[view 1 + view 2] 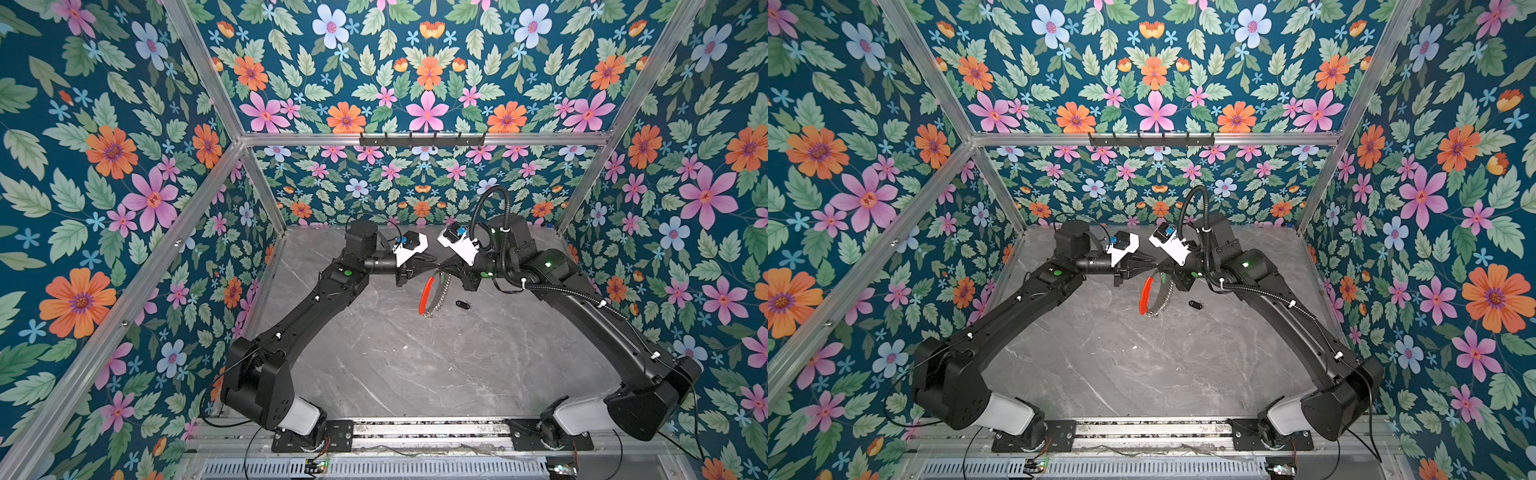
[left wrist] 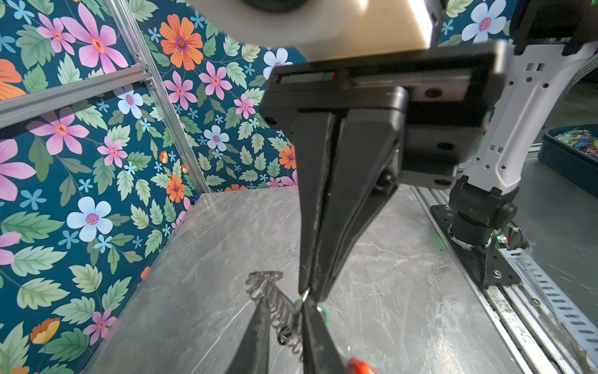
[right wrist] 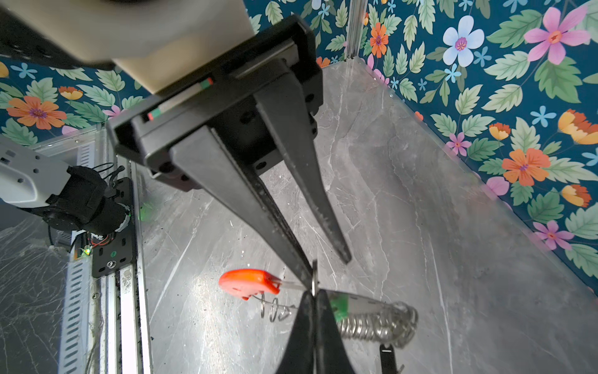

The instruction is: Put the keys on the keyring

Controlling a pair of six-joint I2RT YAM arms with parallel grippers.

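The robot's right gripper is closed on the silver ring (image 3: 315,275) next to the green tag, so the left gripper should hold the ring while the right gripper takes the green tag (image 3: 340,307).
The keyring (image 1: 439,291), a grey hoop with a red-orange arc (image 1: 426,295) and a fringe of silver split rings (image 3: 378,323), hangs on edge over the grey table between both arms. My right gripper (image 3: 314,293) is shut on the hoop's top, and a small silver ring (image 3: 314,280) stands up at its tips. A green tag (image 3: 339,307) sits against the hoop right beside that grip. My left gripper (image 2: 284,306) faces it, jaws a little apart, with the fringe outside them; one fingertip (image 3: 307,280) touches the small ring. The black-fob key (image 1: 462,305) lies on the table to the right.
Flowered walls close in the table (image 1: 415,374) at the back and on both sides. A black hook rail (image 1: 422,140) hangs on the back frame bar. Both arm bases stand on the front rail (image 1: 428,430). A dark bin (image 2: 566,162) of coloured items shows beyond the rail.
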